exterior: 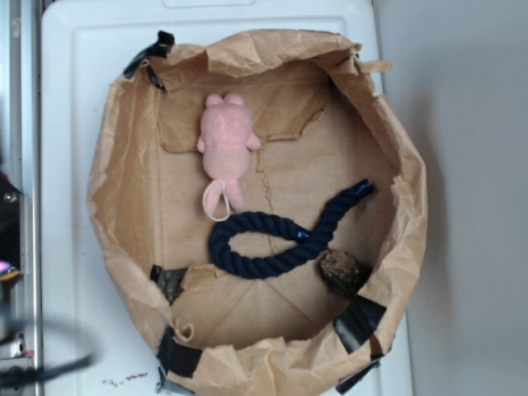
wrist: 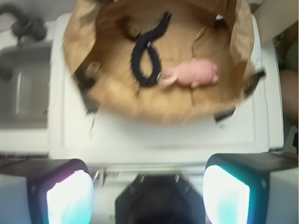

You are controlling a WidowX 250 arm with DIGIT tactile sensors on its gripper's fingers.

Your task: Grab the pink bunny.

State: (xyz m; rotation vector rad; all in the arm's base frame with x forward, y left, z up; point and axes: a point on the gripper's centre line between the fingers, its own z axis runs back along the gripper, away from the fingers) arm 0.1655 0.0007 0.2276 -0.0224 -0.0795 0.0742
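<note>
The robot should turn its gripper along the bunny's body [exterior: 226, 148] and move over the basin, because the pink bunny [wrist: 194, 73] lies across the gripper's opening, beyond the basin's paper side.
The pink bunny [exterior: 224, 145] lies flat on the floor of a brown paper basin [exterior: 124, 165], in its upper left part, ears pointing away and a cream loop cord by its feet. The wrist view is blurred and shows the pink bunny [wrist: 195, 73] lying sideways, well ahead of my gripper [wrist: 148, 193]. Both glowing pads [wrist: 70, 198] stand wide apart at the bottom of that view with nothing between them. The gripper sits outside the basin, beyond the white surface's left edge. In the exterior view part of the gripper shows at the left edge.
A dark blue rope [exterior: 280, 239] curls in a loop just below the bunny's feet. A brown lumpy chunk [exterior: 342, 271] rests at the basin's lower right. Crumpled paper walls with black tape [exterior: 359, 322] ring the floor. Grey equipment [wrist: 23, 88] stands left of the white surface.
</note>
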